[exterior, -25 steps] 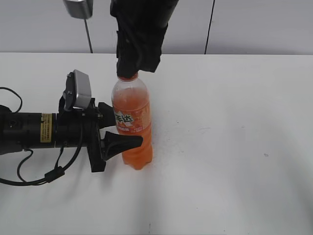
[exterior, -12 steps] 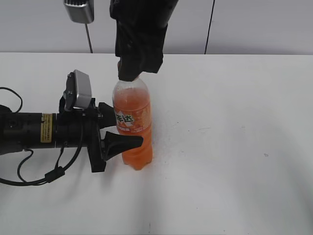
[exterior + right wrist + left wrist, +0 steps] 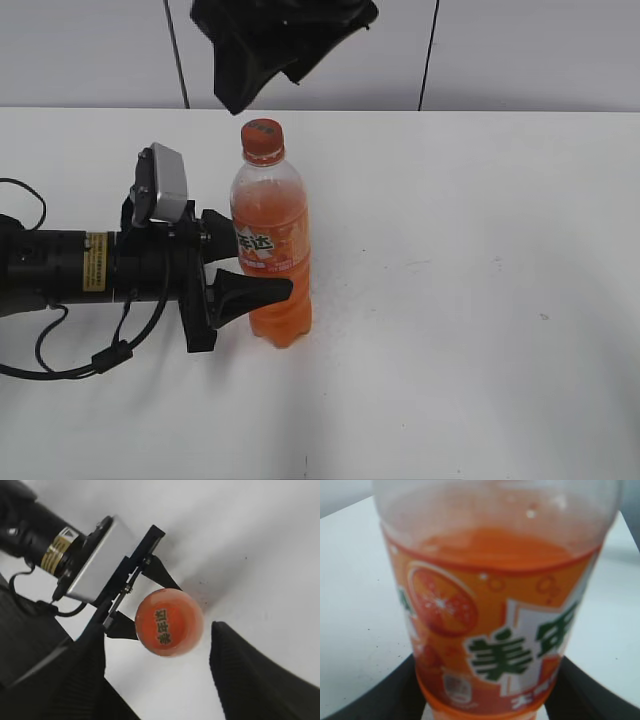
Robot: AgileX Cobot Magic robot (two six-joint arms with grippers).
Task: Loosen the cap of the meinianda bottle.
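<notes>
I expect the orange cap (image 3: 263, 142) to come off in one piece when I turn it, while the bottle stays still, since my left gripper clamps the bottle's middle.
The meinianda bottle (image 3: 272, 260) stands upright on the white table, with orange soda, an orange label and its orange cap (image 3: 262, 140) on top. My left gripper (image 3: 258, 275) reaches in from the left and is shut on the bottle's labelled middle; in the left wrist view the bottle (image 3: 490, 605) fills the frame, with a black finger on each side, one at lower left (image 3: 385, 695). My right gripper (image 3: 265, 80) hangs open above the cap, clear of it. In the right wrist view the cap (image 3: 169, 622) shows from above between the spread fingers (image 3: 260, 675).
The left arm (image 3: 70, 265) lies along the table at the left, with its silver wrist camera (image 3: 163, 185) and loose cables (image 3: 60, 350). A grey panelled wall (image 3: 520, 50) stands behind the table. Bare white tabletop (image 3: 480, 300) lies to the right of the bottle.
My right gripper was down over the cap; it has let go, opened and risen, so the cap now shows. The left gripper and bottle have not moved.
</notes>
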